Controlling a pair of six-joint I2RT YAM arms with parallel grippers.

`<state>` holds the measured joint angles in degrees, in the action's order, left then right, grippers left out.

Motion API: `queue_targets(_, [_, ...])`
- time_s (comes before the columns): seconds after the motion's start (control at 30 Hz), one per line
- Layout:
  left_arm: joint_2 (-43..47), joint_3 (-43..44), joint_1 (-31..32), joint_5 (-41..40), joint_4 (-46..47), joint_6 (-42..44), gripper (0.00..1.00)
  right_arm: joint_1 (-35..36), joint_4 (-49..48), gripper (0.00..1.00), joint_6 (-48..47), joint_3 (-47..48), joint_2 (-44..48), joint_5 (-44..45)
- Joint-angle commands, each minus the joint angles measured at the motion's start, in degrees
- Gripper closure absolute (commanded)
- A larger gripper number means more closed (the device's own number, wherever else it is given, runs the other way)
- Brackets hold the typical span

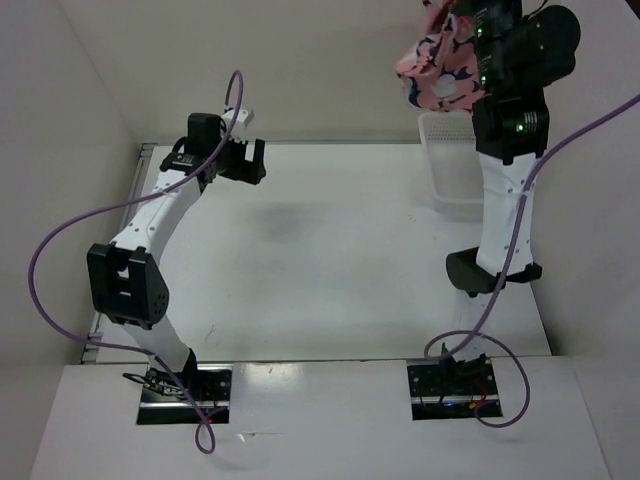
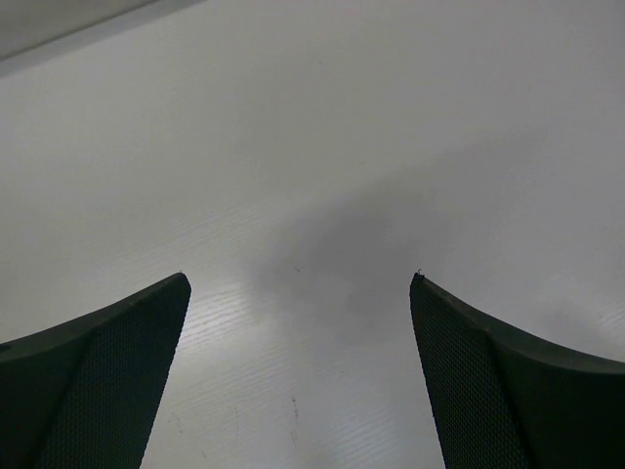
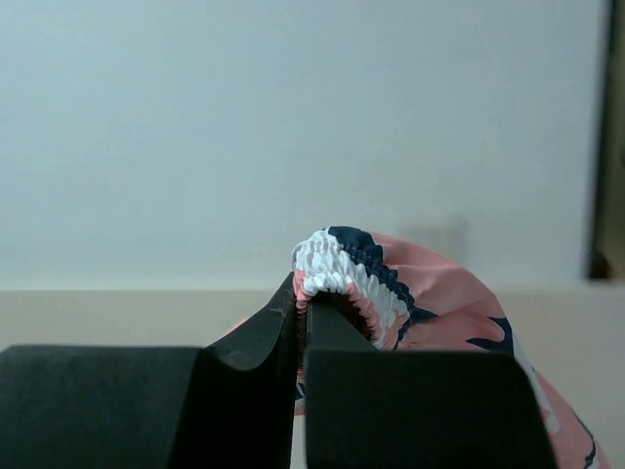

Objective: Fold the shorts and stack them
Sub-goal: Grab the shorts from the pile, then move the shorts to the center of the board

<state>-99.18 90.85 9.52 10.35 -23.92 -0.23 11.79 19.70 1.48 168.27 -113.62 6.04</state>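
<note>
The shorts hang bunched [image 1: 440,65] over the basket, beyond the reach of the robot's left gripper, so the robot's right gripper should first lay them across the white table [image 1: 318,240].
The salmon-pink shorts [image 1: 438,62] with navy and white shapes hang bunched high in the air at the top right, above the white mesh basket [image 1: 452,165]. My right gripper [image 1: 462,30] is shut on their gathered waistband [image 3: 352,269], with the fabric pinched between the two black fingers [image 3: 264,337]. My left gripper [image 1: 240,160] is open and empty, held over the bare white table [image 2: 312,195] at the far left, far from the shorts.
The white mesh basket stands at the far right edge of the table, under the raised right arm. White walls close in the table at the back and on the left side [image 1: 90,150].
</note>
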Motion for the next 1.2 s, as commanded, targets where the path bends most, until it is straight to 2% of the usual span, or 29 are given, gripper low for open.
queue_targets(0.0, [5.73,-1.54,-0.03,-0.67,3.79,0.23,0.00,7.00,-2.40,1.00,-3.93,3.20,0.24,-1.90])
queue_targets(0.07, [8.11,-2.95,-0.03,-4.26,5.45,0.23,0.00,13.22,-0.03,1.00,-4.46,5.93,0.24,-2.96])
queue_targets(0.13, [9.78,-5.41,-0.03,-6.56,6.95,0.23,0.00,16.41,2.08,1.00,-4.46,7.16,0.24,-4.89])
queue_targets(0.27, [14.78,-8.93,-3.44,-12.36,9.77,0.23,0.00,18.27,6.74,1.00,2.64,4.98,0.24,-9.99])
queue_targets(0.37, [18.47,-12.69,-5.29,-14.04,10.65,0.23,0.00,18.27,8.77,1.00,7.39,-4.67,2.60,-10.61])
queue_targets(0.47, [21.47,-15.69,-5.82,-14.57,10.13,0.23,0.00,18.27,8.77,1.00,10.82,-24.57,7.34,-12.02])
queue_targets(0.6, [23.24,-18.60,-5.83,-10.45,6.71,0.23,0.00,17.74,5.71,1.00,14.51,-42.90,12.70,-13.33])
queue_targets(0.7, [23.77,-19.92,-5.83,-2.29,-0.04,0.23,0.00,13.36,4.12,1.00,19.52,-55.56,15.61,-15.97])
queue_targets(0.77, [23.77,-22.80,-4.16,-0.25,-2.35,0.23,0.00,9.84,3.59,1.00,20.15,-64.06,16.76,-16.68])
queue_targets(0.87, [23.07,-26.24,-2.75,1.60,-4.20,0.23,0.00,8.08,1.66,1.00,17.96,-72.95,19.22,-19.38])
queue_targets(0.97, [20.52,-30.37,-2.05,-1.46,-2.28,0.23,0.00,8.07,-0.02,1.00,15.76,-80.01,21.86,-21.68])
queue_targets(1.1, [14.65,-31.52,-2.05,-7.43,5.35,0.23,0.00,6.93,-1.69,1.00,13.74,-85.73,25.11,-23.87])
queue_targets(1.17, [12.18,-29.43,-2.05,-10.33,8.78,0.23,0.00,5.53,-1.08,1.00,12.07,-87.40,26.96,-24.58])
